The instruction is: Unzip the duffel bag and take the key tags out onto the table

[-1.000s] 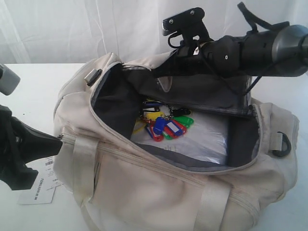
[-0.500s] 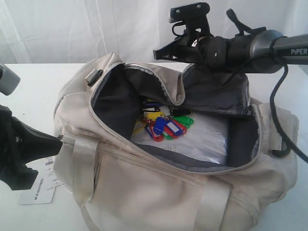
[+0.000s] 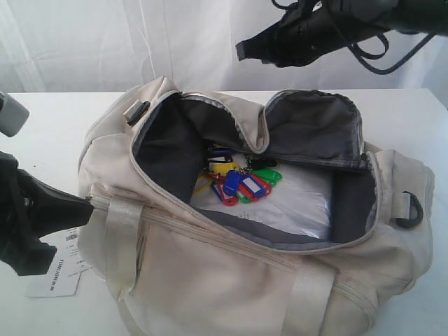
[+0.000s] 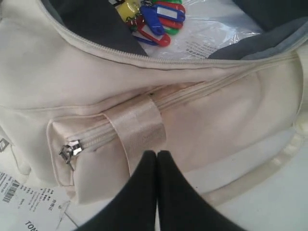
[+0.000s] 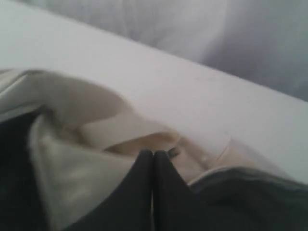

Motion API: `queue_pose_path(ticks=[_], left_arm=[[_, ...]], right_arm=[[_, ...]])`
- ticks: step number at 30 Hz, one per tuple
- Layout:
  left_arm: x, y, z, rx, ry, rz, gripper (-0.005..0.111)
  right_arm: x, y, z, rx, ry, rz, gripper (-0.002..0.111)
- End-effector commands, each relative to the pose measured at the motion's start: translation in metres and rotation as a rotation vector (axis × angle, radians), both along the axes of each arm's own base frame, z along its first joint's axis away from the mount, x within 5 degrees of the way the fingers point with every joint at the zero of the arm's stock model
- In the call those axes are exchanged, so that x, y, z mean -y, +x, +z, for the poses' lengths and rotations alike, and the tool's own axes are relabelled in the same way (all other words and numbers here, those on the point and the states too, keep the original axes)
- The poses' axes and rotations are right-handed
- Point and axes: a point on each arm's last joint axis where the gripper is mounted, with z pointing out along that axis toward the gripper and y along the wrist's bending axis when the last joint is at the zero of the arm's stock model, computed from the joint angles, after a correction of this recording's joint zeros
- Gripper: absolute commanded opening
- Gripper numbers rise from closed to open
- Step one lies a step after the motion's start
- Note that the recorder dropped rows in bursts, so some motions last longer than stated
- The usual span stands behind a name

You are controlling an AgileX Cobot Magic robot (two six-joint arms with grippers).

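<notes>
The back flap's fold (image 3: 257, 138) droops in toward the key tags, so my right gripper should pull the flap (image 3: 241, 106) up and back before my left gripper reaches in.
The cream-white duffel bag (image 3: 210, 280) lies on the white table (image 3: 49, 119) with its top zipper open and the dark lining showing. The key tags (image 3: 238, 180), red, blue, green and yellow, lie inside on a clear plastic packet (image 3: 294, 206); they also show in the left wrist view (image 4: 154, 19). My left gripper (image 3: 87, 203) is shut, its tips (image 4: 157, 153) in the air above the bag's left end. My right gripper (image 3: 241, 50) hangs shut and empty high above the bag's back flap (image 5: 153, 154).
A white paper barcode label (image 3: 59, 269) lies on the table by the bag's left end. A side pocket's metal zipper pull (image 4: 67, 153) sits near my left gripper. A black D-ring (image 3: 409, 210) hangs at the bag's right end. White curtain behind.
My right gripper has risen from the bag's back flap to well above the bag. The flap now stands free. The left arm and key tags have not moved.
</notes>
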Motion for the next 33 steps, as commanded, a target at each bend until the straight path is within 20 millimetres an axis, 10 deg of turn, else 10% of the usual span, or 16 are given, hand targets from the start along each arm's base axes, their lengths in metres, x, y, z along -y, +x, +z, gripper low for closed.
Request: queue_pose_path(ticks=[1, 7, 13, 22, 33], left_arm=[[0.001, -0.003, 0.001, -0.005, -0.014, -0.024, 0.0], [0.001, -0.003, 0.001, -0.003, -0.012, -0.027, 0.0], [0.002, -0.003, 0.002, -0.006, -0.015, -0.027, 0.0], [0.002, -0.003, 0.002, -0.006, -0.015, -0.027, 0.0], [0.002, -0.003, 0.002, -0.01, -0.023, -0.025, 0.0]], right_arm=[[-0.033, -0.059, 0.006, -0.141, -0.08, 0.408, 0.0], [-0.068, -0.07, -0.016, -0.102, -0.155, 0.484, 0.0], [-0.064, -0.035, -0.06, -0.046, -0.369, 0.283, 0.0], [-0.072, 0.003, -0.054, 0.355, -0.314, 0.105, 0.0], [-0.078, 0.041, -0.092, 0.28, -0.497, -0.067, 0.0]])
